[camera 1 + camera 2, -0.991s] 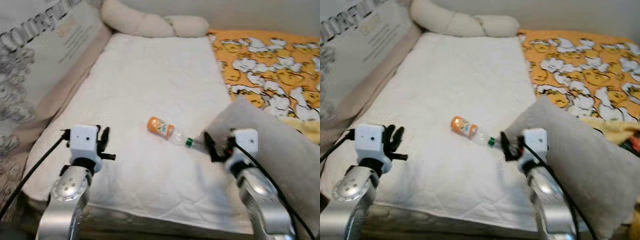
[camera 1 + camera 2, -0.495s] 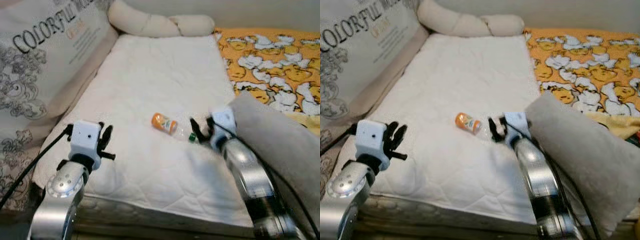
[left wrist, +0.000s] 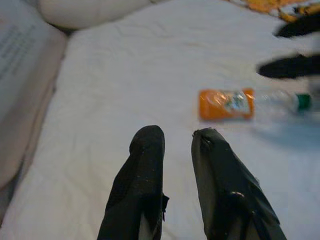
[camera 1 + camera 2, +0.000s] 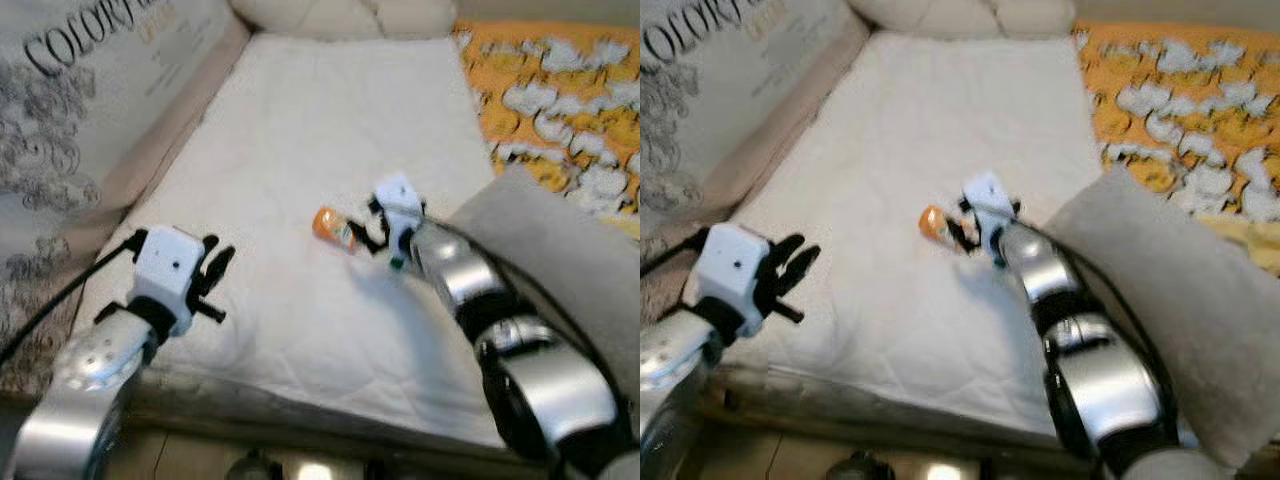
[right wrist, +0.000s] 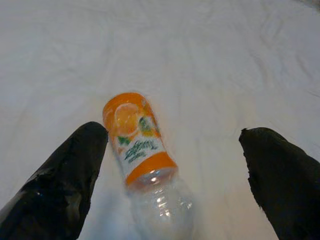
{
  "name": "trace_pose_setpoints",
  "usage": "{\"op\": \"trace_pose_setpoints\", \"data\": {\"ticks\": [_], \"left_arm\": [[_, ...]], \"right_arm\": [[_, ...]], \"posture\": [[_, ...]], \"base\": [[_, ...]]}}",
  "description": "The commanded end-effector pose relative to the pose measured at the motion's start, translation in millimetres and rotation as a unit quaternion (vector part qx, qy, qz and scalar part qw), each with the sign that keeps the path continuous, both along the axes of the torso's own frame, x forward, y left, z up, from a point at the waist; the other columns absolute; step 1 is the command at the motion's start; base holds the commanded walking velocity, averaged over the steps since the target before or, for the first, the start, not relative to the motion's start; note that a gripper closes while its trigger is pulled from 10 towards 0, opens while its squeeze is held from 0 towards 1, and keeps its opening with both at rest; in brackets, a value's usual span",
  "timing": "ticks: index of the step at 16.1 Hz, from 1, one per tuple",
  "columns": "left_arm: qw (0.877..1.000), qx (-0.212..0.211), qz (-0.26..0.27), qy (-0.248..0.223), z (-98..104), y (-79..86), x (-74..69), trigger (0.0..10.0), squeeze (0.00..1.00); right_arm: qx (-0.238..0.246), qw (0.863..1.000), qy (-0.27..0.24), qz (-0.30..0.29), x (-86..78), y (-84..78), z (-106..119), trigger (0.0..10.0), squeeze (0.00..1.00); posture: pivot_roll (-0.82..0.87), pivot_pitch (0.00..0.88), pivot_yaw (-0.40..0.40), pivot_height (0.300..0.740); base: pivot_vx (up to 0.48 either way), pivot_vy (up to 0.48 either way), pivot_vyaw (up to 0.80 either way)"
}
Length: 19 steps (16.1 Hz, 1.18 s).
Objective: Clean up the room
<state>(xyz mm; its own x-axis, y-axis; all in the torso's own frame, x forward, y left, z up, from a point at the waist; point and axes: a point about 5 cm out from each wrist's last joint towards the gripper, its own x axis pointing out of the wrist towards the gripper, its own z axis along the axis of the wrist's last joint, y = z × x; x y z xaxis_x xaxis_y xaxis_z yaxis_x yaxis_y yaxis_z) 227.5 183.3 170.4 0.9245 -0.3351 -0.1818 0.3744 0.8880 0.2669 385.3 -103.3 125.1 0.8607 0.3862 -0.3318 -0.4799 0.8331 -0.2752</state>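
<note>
The clear plastic bottle [image 4: 334, 228] should be empty when the robot lifts it, because white mattress shows through the clear neck end [image 5: 164, 209].
A clear plastic bottle [image 4: 335, 228] with an orange label and a green cap lies on its side on the white quilted mattress [image 4: 300, 120]. My right gripper [image 5: 172, 132] is stretched out over it and open. One black finger [image 5: 65, 175] is on each side of the bottle's clear neck end, and I cannot tell whether they touch it. My left gripper [image 3: 175, 132] hovers near the mattress's front left, well short of the bottle [image 3: 225, 104]. Its fingers are slightly apart and hold nothing.
A grey pillow [image 4: 560, 250] lies right beside my right arm. Behind it is an orange blanket [image 4: 560, 90] with white figures. A printed cushion [image 4: 70, 110] lines the left side and a cream bolster [image 4: 350, 15] the head. The bed's front edge [image 4: 300, 400] is close.
My right gripper has reached forward from the bottle's cap end to straddle the bottle. The camera has moved closer and tilted down. The left gripper has barely moved.
</note>
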Motion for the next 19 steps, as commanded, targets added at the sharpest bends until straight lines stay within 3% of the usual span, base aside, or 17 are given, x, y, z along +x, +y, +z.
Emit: {"op": "trace_pose_setpoints", "data": {"ticks": [1,2,4,7,11,13,14,15,19], "left_arm": [[1.000,-0.004,-0.017,0.011,5,-2.3,-9.1,10.0,0.00],[0.999,0.004,-0.026,0.019,5,-5.6,-16.2,10.0,0.00],[0.999,0.007,-0.029,0.029,9,-5.0,-26.7,10.0,0.00],[0.998,0.017,-0.039,0.037,21,-2.8,-42.2,10.0,0.00],[0.998,0.028,-0.026,0.041,27,3.5,-54.2,10.0,0.00],[0.998,0.030,-0.015,0.046,30,5.7,-62.8,10.0,0.00],[0.998,0.033,-0.013,0.048,31,6.1,-64.5,10.0,0.00],[0.998,0.034,-0.011,0.050,31,6.4,-65.8,10.0,0.00],[0.998,0.035,-0.005,0.052,33,8.8,-67.1,10.0,0.00]], "right_arm": [[-0.023,1.000,0.018,0.003,-1.2,0.6,-7,10.0,0.00],[-0.065,0.998,0.019,0.006,-1.9,-0.5,-11,10.0,0.00],[-0.090,0.996,0.010,-0.009,-0.2,-3.2,-11,10.0,0.00],[-0.098,0.994,-0.015,-0.051,4.0,-10.7,-5,10.0,0.00],[-0.112,0.991,-0.053,-0.053,6.9,-12.4,2,10.0,0.00],[-0.120,0.990,-0.045,-0.054,6.9,-14.7,1,10.0,0.00],[-0.119,0.991,-0.034,-0.050,6.6,-15.8,0,4.1,0.00],[-0.121,0.991,-0.027,-0.047,6.7,-16.8,0,0.0,0.00],[-0.116,0.992,-0.023,-0.050,7.9,-18.1,2,0.0,0.00]], "posture": [[0.17,0.202,0.039,0.740],[0.19,0.223,0.038,0.740],[0.22,0.275,0.052,0.740],[0.26,0.338,0.056,0.740],[0.27,0.357,0.047,0.740],[0.27,0.349,0.034,0.740],[0.28,0.349,0.030,0.740],[0.28,0.351,0.026,0.740],[0.30,0.351,0.013,0.740]], "base": [[0.000,0.000,0.00],[0.000,0.000,0.00],[0.000,0.000,0.00],[0.000,0.000,0.00],[0.000,0.000,0.00],[0.000,0.000,0.00],[0.000,0.000,0.00],[0.000,0.000,0.00],[0.000,0.000,0.00]]}}
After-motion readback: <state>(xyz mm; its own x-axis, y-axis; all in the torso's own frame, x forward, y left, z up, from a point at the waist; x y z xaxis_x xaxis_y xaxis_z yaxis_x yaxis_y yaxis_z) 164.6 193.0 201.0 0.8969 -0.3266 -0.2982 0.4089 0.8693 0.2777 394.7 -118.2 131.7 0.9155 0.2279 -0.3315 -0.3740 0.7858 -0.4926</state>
